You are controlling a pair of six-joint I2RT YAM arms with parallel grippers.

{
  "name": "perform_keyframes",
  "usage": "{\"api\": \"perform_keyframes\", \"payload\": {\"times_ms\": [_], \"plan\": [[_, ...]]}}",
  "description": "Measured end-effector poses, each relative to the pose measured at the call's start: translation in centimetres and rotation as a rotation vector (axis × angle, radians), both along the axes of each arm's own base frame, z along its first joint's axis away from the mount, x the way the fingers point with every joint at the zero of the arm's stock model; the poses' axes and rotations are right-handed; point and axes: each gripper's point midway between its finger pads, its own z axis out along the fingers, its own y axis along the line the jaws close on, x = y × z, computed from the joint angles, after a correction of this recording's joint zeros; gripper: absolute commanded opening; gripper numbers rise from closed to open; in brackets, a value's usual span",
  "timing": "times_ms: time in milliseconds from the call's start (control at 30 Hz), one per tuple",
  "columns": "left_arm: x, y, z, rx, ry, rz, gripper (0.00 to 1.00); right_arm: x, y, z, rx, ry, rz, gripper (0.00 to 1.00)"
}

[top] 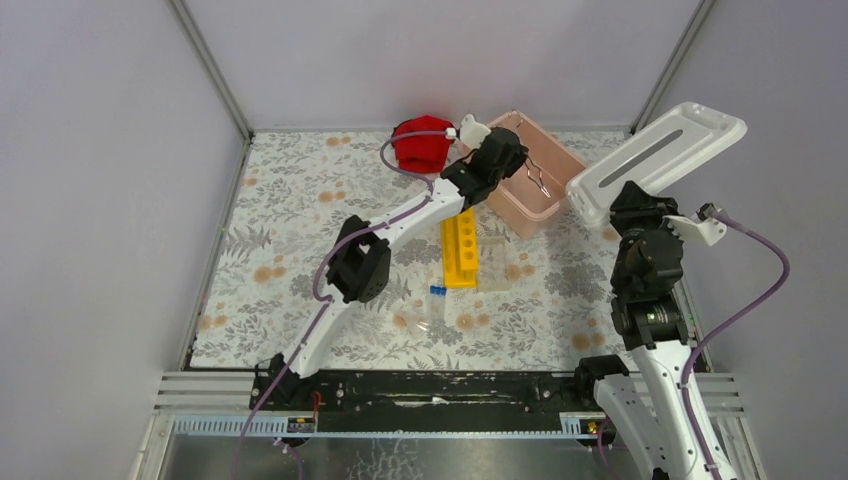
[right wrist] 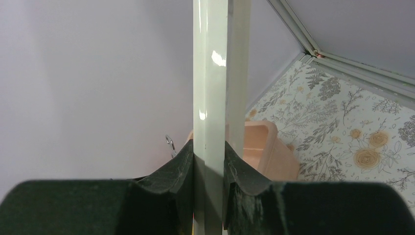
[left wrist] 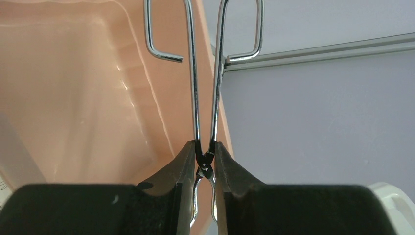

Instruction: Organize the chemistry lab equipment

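My left gripper is lowering the tongs while the white lid [top: 655, 153] is clear of the pinkish bin's opening, so it should carry on lowering them and let them go inside the bin [top: 524, 190].
Thin metal tongs [left wrist: 205, 88] are pinched at their pivot by my left gripper [left wrist: 205, 152], which is shut on them. Their loop handles point away over the pinkish bin [left wrist: 73, 107]. From above, the left gripper [top: 515, 158] hangs over the open bin [top: 520, 215] at the back, with the tongs [top: 540, 180] inside its outline. My right gripper [top: 628, 197] is shut on the edge of the white lid [top: 655, 160] and holds it tilted in the air to the right of the bin. The lid [right wrist: 213, 73] stands edge-on between the right gripper [right wrist: 209, 149] fingers. A yellow test-tube rack [top: 460, 247] lies mid-table, and small blue-capped tubes [top: 437, 290] lie just in front of it.
A red object [top: 420, 145] sits at the back, left of the bin. Grey walls close in the flowered mat [top: 300, 210] on three sides. The left arm's elbow [top: 360, 270] hangs over the mat's left half.
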Motion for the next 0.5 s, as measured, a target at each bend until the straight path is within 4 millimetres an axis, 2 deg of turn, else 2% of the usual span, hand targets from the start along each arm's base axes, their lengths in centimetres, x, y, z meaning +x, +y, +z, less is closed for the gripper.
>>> {"api": "perform_keyframes", "payload": {"times_ms": [167, 500], "plan": [[0.3, 0.1, -1.4, -0.004, 0.018, 0.042, 0.0, 0.2, 0.0, -0.9, -0.006, 0.018, 0.0, 0.0], [1.0, 1.0, -1.7, -0.007, 0.01, 0.112, 0.0, 0.3, 0.0, -1.3, -0.012, 0.024, 0.0, 0.0]]}}
